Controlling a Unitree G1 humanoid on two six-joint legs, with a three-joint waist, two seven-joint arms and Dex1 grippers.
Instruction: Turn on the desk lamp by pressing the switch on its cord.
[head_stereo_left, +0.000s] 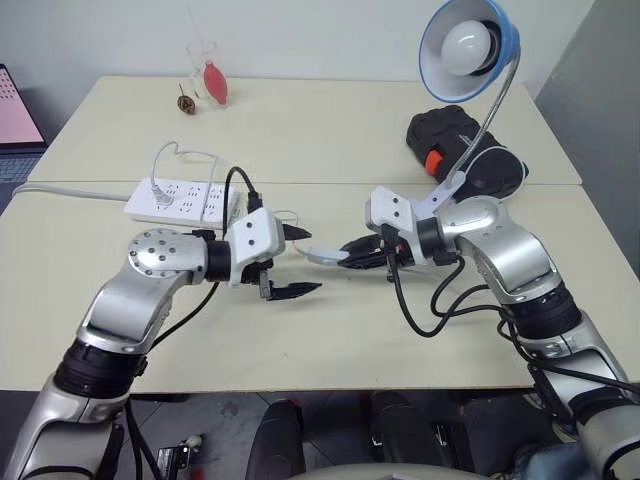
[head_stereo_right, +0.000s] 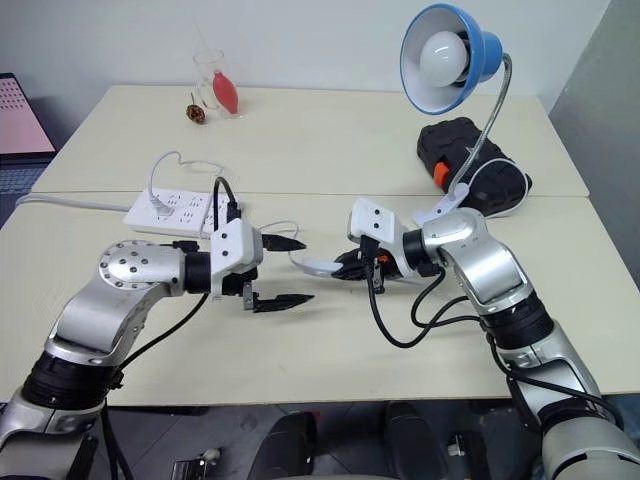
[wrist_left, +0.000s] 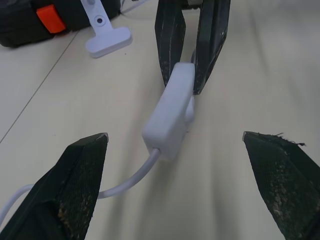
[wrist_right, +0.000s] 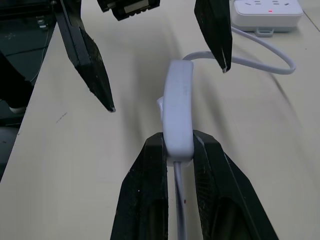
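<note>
The robot's right gripper holds the switch's far end, clear of its button (wrist_right: 160, 105), so the left gripper should come in around the switch's loose end (head_stereo_left: 317, 256) and squeeze the button.
The desk lamp stands at the back right, its round blue shade (head_stereo_left: 468, 45) on a silver gooseneck above a white clip base (head_stereo_left: 440, 192). The small white switch (head_stereo_left: 322, 256) is lifted off the table, and my right gripper (head_stereo_left: 352, 255) is shut on one end of it. In the right wrist view the switch (wrist_right: 178, 107) sticks out from between the two black fingers (wrist_right: 150, 175). The thin white cord (wrist_left: 125, 182) runs from the switch's free end. My left gripper (head_stereo_left: 303, 261) is open, its fingertips to either side of that free end without touching it.
A white power strip (head_stereo_left: 185, 200) with plugged-in cables lies behind my left arm. A black case with an orange button (head_stereo_left: 460, 145) sits by the lamp. A glass with a red object (head_stereo_left: 208, 80) stands at the far edge. A screen (head_stereo_left: 15, 105) is at the left.
</note>
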